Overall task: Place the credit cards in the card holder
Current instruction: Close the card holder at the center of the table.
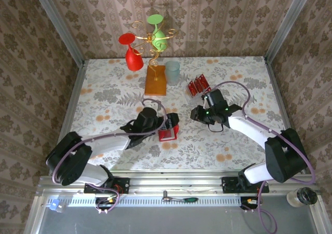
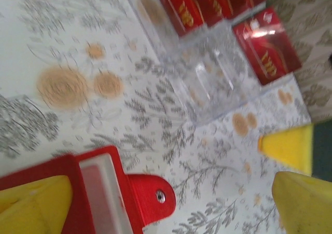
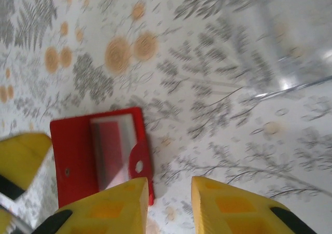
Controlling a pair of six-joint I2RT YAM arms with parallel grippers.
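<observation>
The card holder [image 3: 110,150] lies loose under my wide-open left gripper, so my right gripper should pin its snap tab side [image 3: 140,160] while my left gripper steadies the spine side.
The red card holder [image 1: 168,134] lies open on the flowered table, pale inner pocket [image 3: 111,151] up and snap tab [image 2: 153,195] pointing right. My left gripper [image 1: 165,124] is open wide over it; its left finger [image 2: 31,205] overlaps the holder's left part, and the right finger [image 2: 303,200] is well clear of it. My right gripper [image 3: 170,184] hovers nearly closed just right of the holder with nothing between its fingers. The red credit cards [image 1: 197,84] stand in a clear plastic tray [image 2: 207,73], with one card [image 2: 267,47] apart from the rest.
An orange-brown stand base [image 1: 155,78] carries a wire holder with red and green glasses [image 1: 134,52]. A pale cup [image 1: 172,72] stands next to it at the back. The clear tray [image 3: 290,47] lies just behind my right gripper [image 1: 196,113].
</observation>
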